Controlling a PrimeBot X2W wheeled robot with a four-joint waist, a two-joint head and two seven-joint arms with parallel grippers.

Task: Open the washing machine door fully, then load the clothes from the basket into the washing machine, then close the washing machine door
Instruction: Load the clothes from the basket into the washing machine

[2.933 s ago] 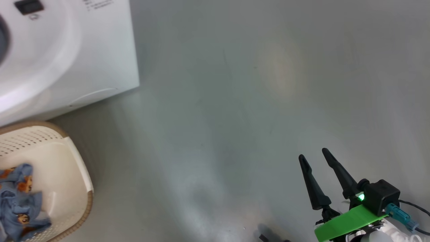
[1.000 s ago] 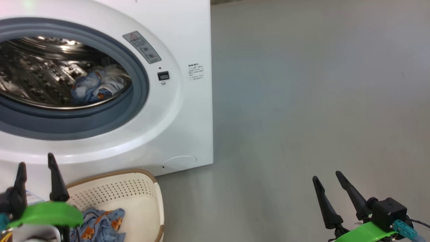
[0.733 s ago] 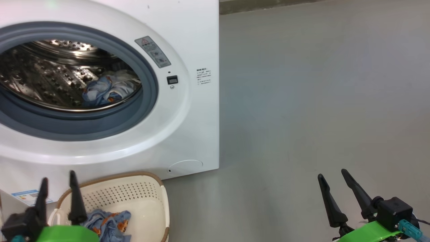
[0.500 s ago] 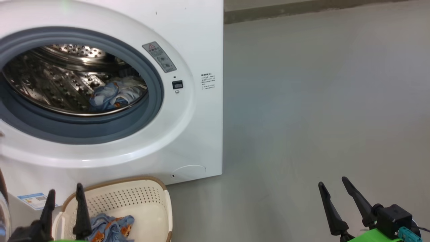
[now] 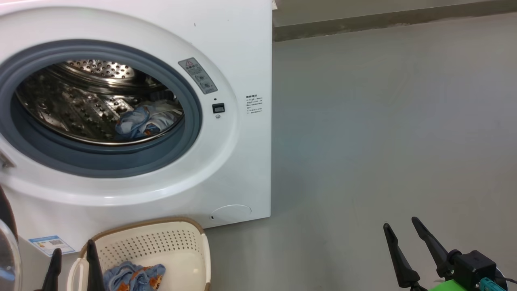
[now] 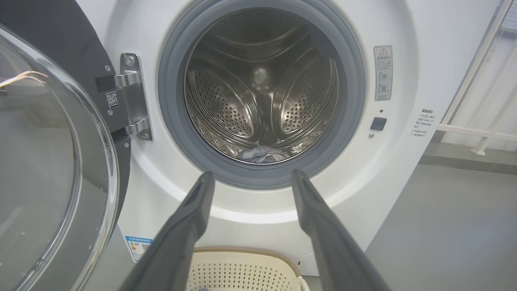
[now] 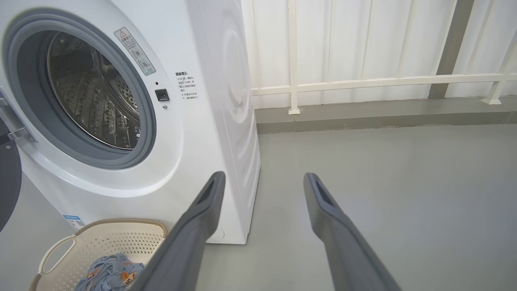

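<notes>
I expect the blue printed clothes (image 5: 127, 275) to come up together and leave the basket empty when I lift them, since they lie in a small crumpled heap (image 5: 140, 278).
The white washing machine (image 5: 242, 48) stands with its door (image 6: 40, 161) swung wide to the left on its hinge. Blue and white clothes (image 5: 141, 121) lie low in the steel drum. On the floor before the machine sits the cream basket (image 5: 161, 226), holding blue printed clothes (image 5: 133, 277). My left gripper (image 5: 72, 247) is open and empty over the basket's left end, its fingers pointing at the drum mouth (image 6: 252, 174). Well to the right, over bare floor, my right gripper (image 5: 400, 222) is open and empty too (image 7: 264, 175).
Grey floor (image 5: 383, 121) stretches to the right of the machine. A low kerb (image 7: 363, 117) with a white railing and panels (image 7: 363, 48) runs behind it. The open door's glass bowl (image 5: 6, 250) bulges in at the left, beside the basket.
The head camera has swung left onto the machine and tilted up. My left gripper has risen and shows at the bottom edge of that view. Both grippers stay open.
</notes>
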